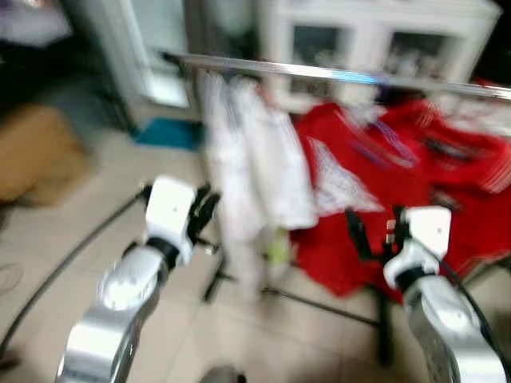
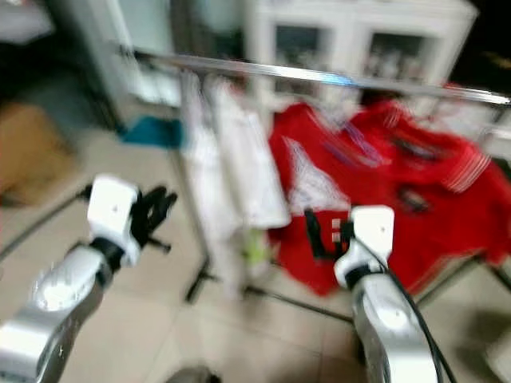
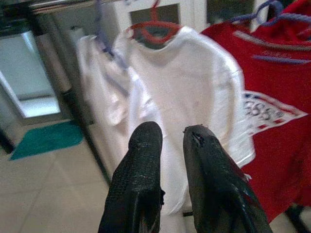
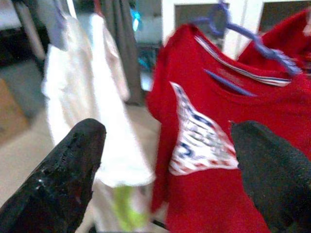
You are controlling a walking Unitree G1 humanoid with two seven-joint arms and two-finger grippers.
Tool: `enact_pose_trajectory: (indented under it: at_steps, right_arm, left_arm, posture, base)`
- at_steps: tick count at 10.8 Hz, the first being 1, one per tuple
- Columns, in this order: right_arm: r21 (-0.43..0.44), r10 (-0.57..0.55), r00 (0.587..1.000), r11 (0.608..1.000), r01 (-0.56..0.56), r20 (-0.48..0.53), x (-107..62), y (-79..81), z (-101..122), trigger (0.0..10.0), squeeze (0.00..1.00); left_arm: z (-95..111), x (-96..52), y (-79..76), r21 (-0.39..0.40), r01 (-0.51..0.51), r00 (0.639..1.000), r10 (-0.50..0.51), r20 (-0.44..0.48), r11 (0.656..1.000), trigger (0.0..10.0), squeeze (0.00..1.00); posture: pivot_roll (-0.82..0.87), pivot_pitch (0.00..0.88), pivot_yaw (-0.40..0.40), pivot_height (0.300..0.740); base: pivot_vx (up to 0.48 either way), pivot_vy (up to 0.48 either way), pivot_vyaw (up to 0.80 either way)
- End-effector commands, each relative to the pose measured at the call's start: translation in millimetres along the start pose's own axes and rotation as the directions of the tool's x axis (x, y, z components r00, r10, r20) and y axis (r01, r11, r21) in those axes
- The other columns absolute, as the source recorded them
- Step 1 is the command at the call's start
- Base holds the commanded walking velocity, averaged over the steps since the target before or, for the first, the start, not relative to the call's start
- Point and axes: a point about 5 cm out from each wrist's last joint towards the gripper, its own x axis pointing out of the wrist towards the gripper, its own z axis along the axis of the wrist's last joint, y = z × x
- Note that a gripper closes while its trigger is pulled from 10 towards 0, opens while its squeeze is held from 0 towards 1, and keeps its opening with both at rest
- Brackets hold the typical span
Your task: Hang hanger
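Note:
The front white shirt (image 4: 112, 124) is draped on the red hanger (image 4: 97, 7), so it will come along when I lift the hanger off the rail.
A metal clothes rail (image 1: 319, 72) crosses the blurred head views. White shirts (image 1: 255, 175) hang from it at the middle, red shirts (image 1: 399, 167) to their right. The front white shirt sits on a red hanger (image 3: 154, 26), and a red shirt hangs on a purple hanger (image 4: 252, 39). My left gripper (image 1: 204, 211) is raised just left of the white shirts, its fingers (image 3: 141, 160) nearly together with nothing between them. My right gripper (image 1: 371, 231) is held up in front of the red shirts, open wide and empty.
The rack's dark base bars (image 1: 319, 303) run across the tiled floor below the clothes. A white cabinet (image 1: 383, 40) stands behind the rail. A teal mat (image 1: 164, 132) and a brown box (image 1: 36, 152) lie to the left, and a dark cable (image 1: 64, 263) runs along my left arm to its gripper.

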Motion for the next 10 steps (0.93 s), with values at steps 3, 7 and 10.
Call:
enact_pose_trajectory:
  at_steps: [3, 7, 10]
  right_arm:
    - [0.103, 0.070, 0.997, 0.992, -0.072, 0.020, 8.2, 26.3, 5, 10.0, 1.00]
    - [0.105, 0.124, 0.991, 0.986, -0.129, 0.054, 17.8, 35.8, 13, 10.0, 1.00]
    - [0.124, 0.139, 0.987, 0.981, -0.148, 0.081, 23.0, 39.8, 19, 10.0, 1.00]
  left_arm:
    - [-4, -1.9, 6.6, 0.024, -0.039, 0.999, 0.039, 0.002, 0.999, 10.0, 0.00]
    - [-3, -4.8, 8.1, 0.037, -0.036, 0.999, 0.036, 0.014, 0.999, 10.0, 0.00]
    - [-2, -7.3, 6.4, 0.041, -0.021, 1.000, 0.021, 0.014, 0.999, 10.0, 0.00]
  posture:
    - [0.13, 0.026, 0.023, 0.740]
    - [0.15, 0.023, -0.001, 0.740]
    - [0.15, 0.022, -0.006, 0.740]
  base:
    - [0.314, 0.000, 0.27]
    - [0.333, 0.000, 0.00]
    - [0.335, 0.000, 0.00]
